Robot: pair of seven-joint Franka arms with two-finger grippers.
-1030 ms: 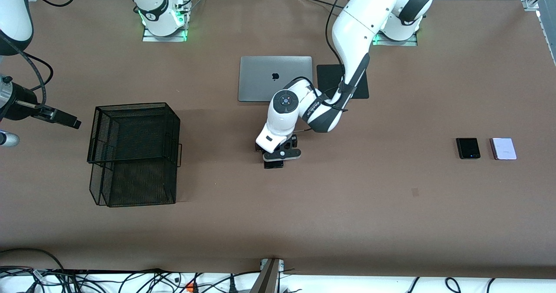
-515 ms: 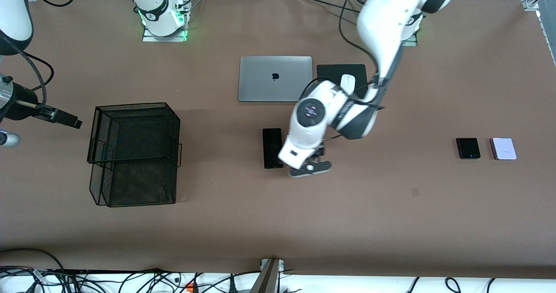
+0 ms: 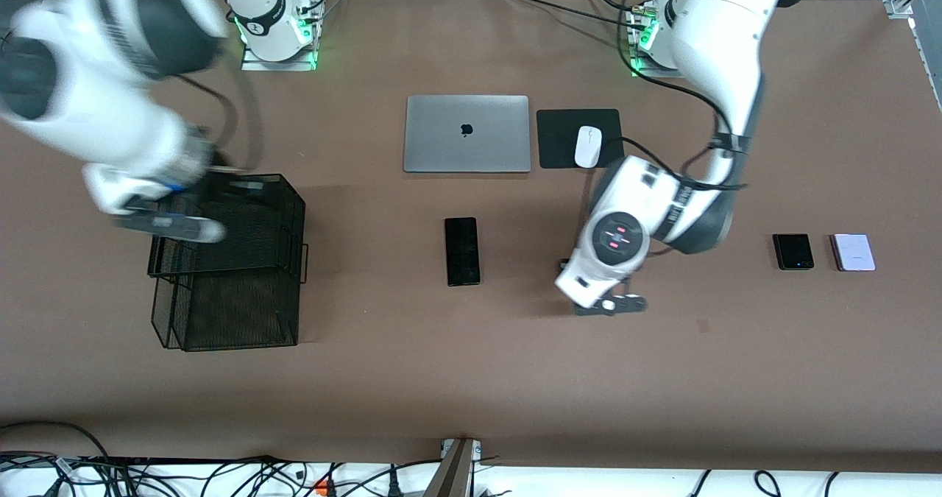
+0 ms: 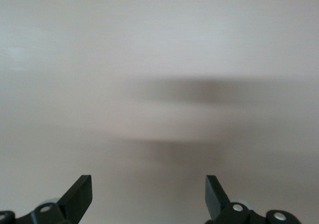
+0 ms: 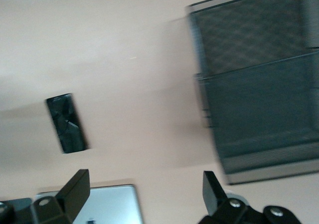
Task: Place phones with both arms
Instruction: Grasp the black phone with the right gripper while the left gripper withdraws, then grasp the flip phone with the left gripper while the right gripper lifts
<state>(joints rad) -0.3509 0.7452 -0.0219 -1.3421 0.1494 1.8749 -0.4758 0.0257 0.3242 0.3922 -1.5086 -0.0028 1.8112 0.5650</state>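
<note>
The long black phone is lying clear of the laptop, so the robot's open right gripper should go on toward the phone's laptop-side end until its fingers are on both sides of that end.
A long slim black phone lies flat mid-table, nearer the front camera than the laptop; the right wrist view shows this phone too. A small squarish black phone and a pale lilac phone lie side by side toward the left arm's end. My left gripper hangs open over bare table between the long phone and the small black one; in its wrist view the left gripper holds nothing. My right gripper, blurred by motion, is over the mesh basket; in its own view the right gripper is open and empty.
A black wire-mesh basket stands toward the right arm's end. A closed silver laptop lies farther from the front camera than the long phone, with a black mouse pad and a white mouse beside it.
My left gripper drew away from the long black phone toward the left arm's end, leaving the phone flat on the table. My right arm swung in over the basket.
</note>
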